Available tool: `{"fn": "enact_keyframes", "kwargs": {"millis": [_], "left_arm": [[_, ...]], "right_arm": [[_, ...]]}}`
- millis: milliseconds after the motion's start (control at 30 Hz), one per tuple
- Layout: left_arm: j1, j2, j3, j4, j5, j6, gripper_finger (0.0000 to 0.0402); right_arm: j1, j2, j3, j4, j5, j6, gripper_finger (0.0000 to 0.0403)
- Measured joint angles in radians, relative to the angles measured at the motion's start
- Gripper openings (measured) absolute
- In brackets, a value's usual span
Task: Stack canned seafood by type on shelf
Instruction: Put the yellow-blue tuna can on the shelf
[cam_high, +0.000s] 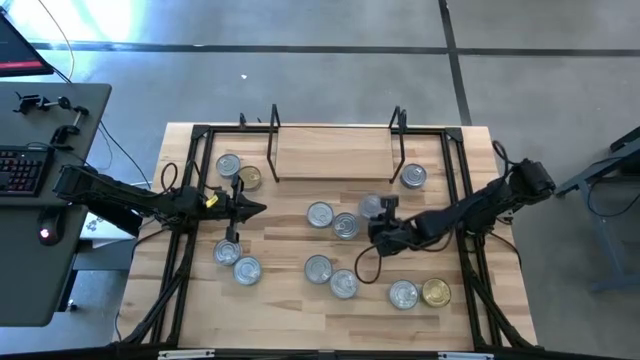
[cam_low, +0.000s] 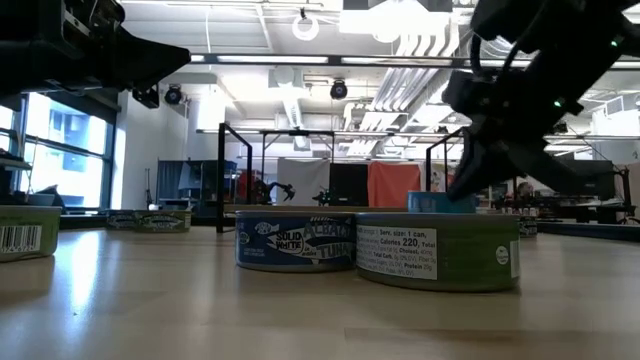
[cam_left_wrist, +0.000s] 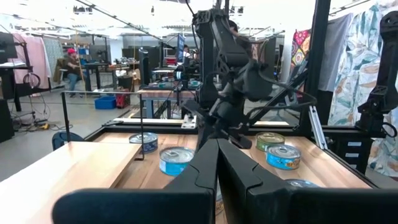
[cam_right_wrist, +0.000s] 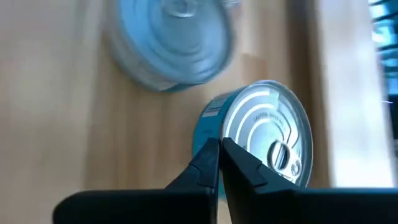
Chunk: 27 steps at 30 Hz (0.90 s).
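The shelf board (cam_high: 373, 146) is clear and my right gripper's fingers hold the blue-labelled tin's rim (cam_high: 370, 206), so I continue there and let go once the tin sits flat.
About a dozen flat round tins lie scattered on the wooden table. Most have silver lids (cam_high: 320, 214); two have gold lids (cam_high: 250, 178) (cam_high: 436, 292). The shelf (cam_high: 335, 155) sits at the far edge, a wooden board between black wire end frames. One tin (cam_high: 413, 177) stands beside its right frame. My left gripper (cam_high: 255, 208) (cam_left_wrist: 217, 146) is shut and hovers right of the left group of tins. My right gripper (cam_high: 385, 208) (cam_right_wrist: 221, 148) is shut, its tips at the rim of a blue-labelled tin (cam_right_wrist: 264, 134) (cam_high: 372, 206). My right gripper's shut fingertips (cam_right_wrist: 210, 155) come from above at a slant and stand over the lid's edge (cam_right_wrist: 217, 121) of the blue-labelled tin, which is raised off the table. They touch it. My left gripper touches nothing.
A black tube frame (cam_high: 455, 160) runs round the table. More tins stand near the front edge (cam_low: 435, 250) (cam_low: 295, 240) and at the left (cam_high: 226, 252) (cam_high: 247, 270). Another silver-lidded tin (cam_right_wrist: 174, 37) lies just beyond the right gripper. A desk with a keyboard (cam_high: 25, 170) stands left of the table.
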Motion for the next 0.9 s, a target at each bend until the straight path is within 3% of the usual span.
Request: {"fn": "enact_keyframes", "kwargs": {"millis": [200, 400, 900], "left_arm": [[0.0, 0.0, 0.0, -0.001, 0.0, 0.0, 0.0001], [0.0, 0.0, 0.0, -0.001, 0.0, 0.0, 0.0001], [0.0, 0.0, 0.0, -0.001, 0.0, 0.0, 0.0001]], "right_arm": [[-0.006, -0.002, 0.031, 0.01, 0.096, -0.031, 0.0], [-0.097, -0.002, 0.036, 0.062, 0.148, -0.102, 0.0], [-0.553, -0.004, 0.037, 0.277, -0.194, -0.269, 0.0]]}}
